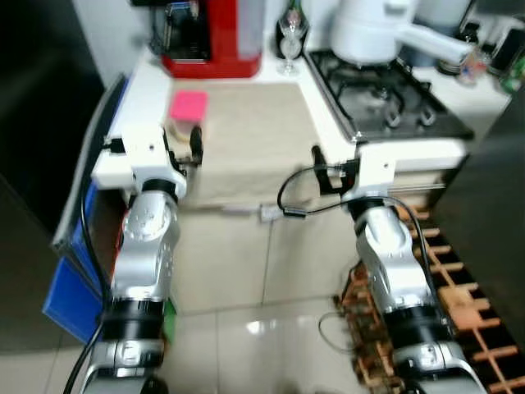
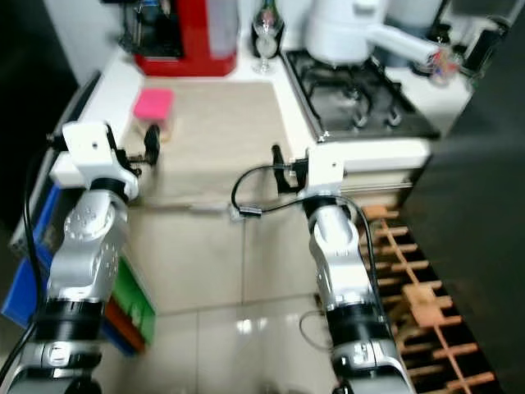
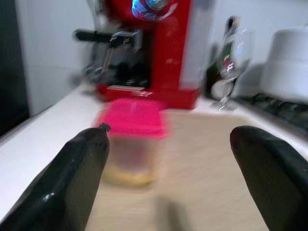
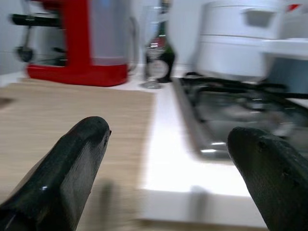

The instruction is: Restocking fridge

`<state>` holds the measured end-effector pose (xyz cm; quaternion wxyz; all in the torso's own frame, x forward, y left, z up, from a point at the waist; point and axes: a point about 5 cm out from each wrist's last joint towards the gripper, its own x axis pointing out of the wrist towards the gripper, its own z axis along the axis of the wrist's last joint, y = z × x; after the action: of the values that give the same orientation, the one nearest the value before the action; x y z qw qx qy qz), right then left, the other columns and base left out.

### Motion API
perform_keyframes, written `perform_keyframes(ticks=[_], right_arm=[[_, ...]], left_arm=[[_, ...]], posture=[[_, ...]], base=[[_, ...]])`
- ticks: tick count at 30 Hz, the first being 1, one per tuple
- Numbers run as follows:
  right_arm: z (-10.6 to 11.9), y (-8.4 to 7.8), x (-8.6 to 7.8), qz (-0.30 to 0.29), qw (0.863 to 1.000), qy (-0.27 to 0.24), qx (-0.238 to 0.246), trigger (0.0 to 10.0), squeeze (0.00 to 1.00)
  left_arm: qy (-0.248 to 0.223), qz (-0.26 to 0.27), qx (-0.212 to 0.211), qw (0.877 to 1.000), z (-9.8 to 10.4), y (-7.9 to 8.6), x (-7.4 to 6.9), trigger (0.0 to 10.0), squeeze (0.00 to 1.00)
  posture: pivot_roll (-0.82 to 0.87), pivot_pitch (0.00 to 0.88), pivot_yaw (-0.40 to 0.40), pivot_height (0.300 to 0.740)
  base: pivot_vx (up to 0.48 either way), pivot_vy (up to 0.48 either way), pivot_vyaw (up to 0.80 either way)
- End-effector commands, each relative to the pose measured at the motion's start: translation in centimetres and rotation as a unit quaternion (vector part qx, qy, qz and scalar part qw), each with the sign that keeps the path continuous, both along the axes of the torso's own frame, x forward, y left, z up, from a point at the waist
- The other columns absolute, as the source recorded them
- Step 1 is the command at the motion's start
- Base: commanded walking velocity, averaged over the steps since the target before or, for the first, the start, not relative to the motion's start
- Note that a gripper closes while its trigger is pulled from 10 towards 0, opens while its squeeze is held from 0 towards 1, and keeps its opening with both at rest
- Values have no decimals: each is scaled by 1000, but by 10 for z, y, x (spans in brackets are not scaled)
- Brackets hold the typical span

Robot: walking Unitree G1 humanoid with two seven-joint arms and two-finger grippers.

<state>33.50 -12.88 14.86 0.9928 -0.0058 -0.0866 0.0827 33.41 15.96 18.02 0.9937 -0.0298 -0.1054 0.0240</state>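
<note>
I expect a packet with a label to be inside when I lift the container (image 3: 130, 163), because a reddish patch (image 3: 137, 153) can be seen above the yellow part through the container's clear side.
A clear container with a pink lid (image 1: 189, 111) stands on the left part of the beige cloth mat (image 1: 246, 139) on the counter, with something yellowish inside at its bottom (image 3: 127, 175). My left gripper (image 1: 182, 148) is open at the counter's front edge, just short of the container, which sits ahead of its left finger (image 3: 79, 168). My right gripper (image 1: 332, 174) is also open with nothing between its fingers. It is held at the counter's front edge, near where the mat meets the gas hob (image 4: 231, 110).
At the back of the counter stand a red coffee machine (image 1: 209, 37), a wine glass (image 1: 289, 41) and a white pot (image 1: 369, 29) on the hob (image 1: 385, 98). A dark tall surface (image 1: 33, 123) and flat blue panels (image 1: 70, 295) are at left. A wooden rack (image 1: 447, 287) is low on the right.
</note>
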Motion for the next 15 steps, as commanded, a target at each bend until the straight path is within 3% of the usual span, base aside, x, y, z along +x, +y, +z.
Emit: perform_keyframes(ticks=[1, 10, 15], right_arm=[[3, -7, 0, -11, 1000, -5, 1, 10000, 0], [2, -5, -10, -5, 1000, -5, 3, 10000, 0], [-4, -4, -16, -8, 1000, 6, 9, 10000, 0]], left_arm=[[-40, 12, 17, 999, 22, -3, 1, 10000, 0], [-45, 60, 21, 997, 57, 25, 11, 10000, 0], [-8, 33, 2, 999, 53, 26, 18, 10000, 0]], posture=[[-32, 0, -19, 740], [-24, 0, -25, 740], [-19, 0, -12, 740]], base=[[0, 0, 0], [0, 0, 0], [0, 0, 0]])
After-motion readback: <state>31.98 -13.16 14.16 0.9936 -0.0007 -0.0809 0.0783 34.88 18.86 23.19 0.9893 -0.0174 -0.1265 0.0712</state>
